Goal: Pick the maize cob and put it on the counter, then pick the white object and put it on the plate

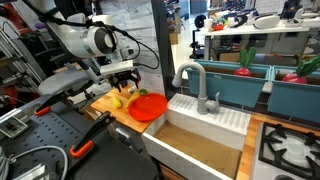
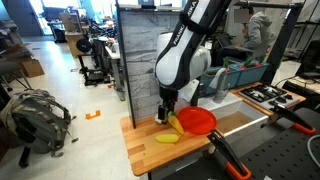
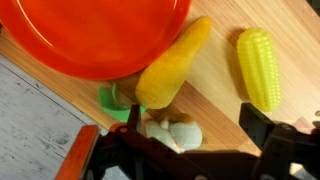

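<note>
The rounded lobes (image 3: 171, 131) are pressed together in a tight clump. The white object (image 3: 184, 134) will therefore hold together when I pick it up and carry it to the plate.
The maize cob (image 3: 258, 66) lies on the light-brown wooden counter (image 3: 215, 85), apart from the plate; it also shows in an exterior view (image 2: 167, 138). The orange-red plate (image 3: 95, 35) sits on the counter in both exterior views (image 1: 149, 107) (image 2: 197, 121). The white object (image 3: 171, 133) is a pale lump lying on the counter just off the plate's rim. My gripper (image 3: 195, 140) is open and low over the counter. The white object sits between its fingers, nearer one finger. The gripper also shows in both exterior views (image 1: 125, 82) (image 2: 166, 112).
A yellow-orange elongated toy vegetable (image 3: 170, 65) with a green stem lies between plate and cob, close to the white object. A white sink (image 1: 205, 112) with a grey faucet (image 1: 193, 80) adjoins the counter. A stove (image 1: 290, 146) is beyond it.
</note>
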Tool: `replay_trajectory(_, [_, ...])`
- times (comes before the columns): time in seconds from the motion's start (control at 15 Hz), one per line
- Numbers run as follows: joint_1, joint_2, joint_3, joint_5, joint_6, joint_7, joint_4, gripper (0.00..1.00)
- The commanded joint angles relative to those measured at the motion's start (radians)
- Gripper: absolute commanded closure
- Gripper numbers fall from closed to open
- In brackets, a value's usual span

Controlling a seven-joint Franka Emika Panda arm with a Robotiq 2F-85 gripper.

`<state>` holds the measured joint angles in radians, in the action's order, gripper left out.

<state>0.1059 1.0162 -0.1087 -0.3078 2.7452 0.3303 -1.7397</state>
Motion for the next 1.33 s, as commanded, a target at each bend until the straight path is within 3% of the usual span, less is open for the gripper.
replay_trajectory(0.0, [0.0,0.061,-0.023,0.018,0.001,0.014,0.082,0.0])
replay_trajectory(0.53, [0.001,0.147,-0.048,0.023,-0.026,0.028,0.199,0.0])
replay_trajectory(0.6, [0.005,0.155,-0.045,0.021,-0.027,0.026,0.211,0.23])
replay_trajectory(0.67, [0.01,0.16,-0.041,0.02,-0.031,0.023,0.218,0.26])
replay_trajectory(1.27, [0.015,0.16,-0.04,0.013,-0.048,0.031,0.216,0.94])
